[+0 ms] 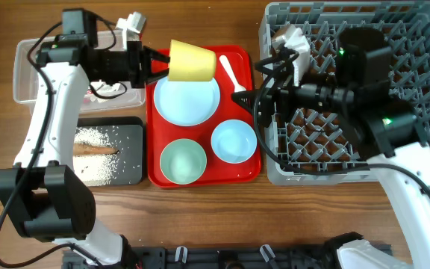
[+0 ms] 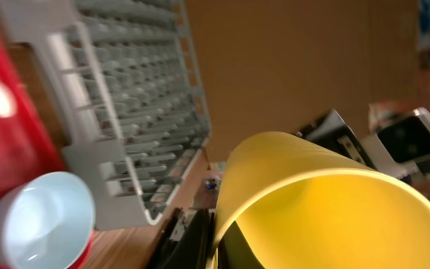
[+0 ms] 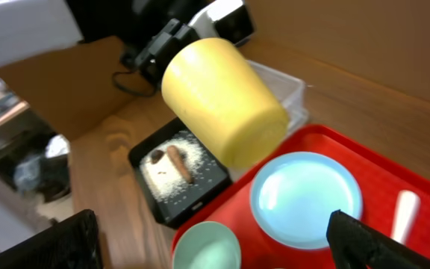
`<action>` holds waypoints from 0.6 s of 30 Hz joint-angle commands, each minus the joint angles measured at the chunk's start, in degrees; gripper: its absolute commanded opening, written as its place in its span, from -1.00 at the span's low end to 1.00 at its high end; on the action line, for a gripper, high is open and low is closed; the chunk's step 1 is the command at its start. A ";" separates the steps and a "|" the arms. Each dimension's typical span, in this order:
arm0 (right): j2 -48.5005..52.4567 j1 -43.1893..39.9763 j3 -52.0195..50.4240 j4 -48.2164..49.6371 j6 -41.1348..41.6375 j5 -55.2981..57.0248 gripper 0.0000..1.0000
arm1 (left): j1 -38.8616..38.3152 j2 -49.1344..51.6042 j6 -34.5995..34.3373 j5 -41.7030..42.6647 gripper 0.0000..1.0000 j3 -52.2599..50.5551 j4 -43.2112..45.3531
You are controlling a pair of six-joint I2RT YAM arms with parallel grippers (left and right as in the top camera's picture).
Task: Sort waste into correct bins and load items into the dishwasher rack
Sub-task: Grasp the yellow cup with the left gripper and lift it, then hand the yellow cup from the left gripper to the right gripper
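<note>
The robot's left gripper is holding the small yellow cup's rim [image 1: 172, 61] far from the grey rack, so the right gripper should grip the cup's body [image 1: 197, 63] before loading the cup.
My left gripper [image 1: 155, 64] is shut on the rim of the small yellow cup [image 1: 192, 61] and holds it on its side above the far left of the red tray. The left wrist view shows the cup [image 2: 327, 202] with one finger inside the rim [image 2: 219, 243]. My right gripper [image 1: 242, 95] is open and empty beside the white spoon [image 1: 229, 73], next to the grey rack [image 1: 394, 45]. On the red tray lie the pale blue plate [image 1: 187, 100], a mint bowl [image 1: 183, 160] and a blue bowl [image 1: 234, 140]. The black tray [image 1: 129, 127] holds rice and the brown stick [image 3: 179, 164].
The red serving tray [image 1: 155, 176] lies between the black tray and the rack. The clear tub [image 1: 27, 72] stands at the far left, partly under my left arm. A small brown chunk [image 3: 157, 155] lies in the rice. My right arm stretches over the rack.
</note>
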 commanded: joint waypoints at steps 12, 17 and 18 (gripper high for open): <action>12.24 -0.13 0.81 9.57 -4.20 -22.84 0.59 | -8.28 -0.50 4.92 6.67 -0.92 0.17 2.82; 12.24 -0.13 0.81 9.64 -4.00 -21.66 0.33 | -8.28 -0.50 4.94 6.32 -0.88 0.17 3.02; 12.24 -0.13 0.79 9.57 -2.86 -19.45 0.29 | -8.28 -0.50 4.92 6.16 -0.84 0.17 3.02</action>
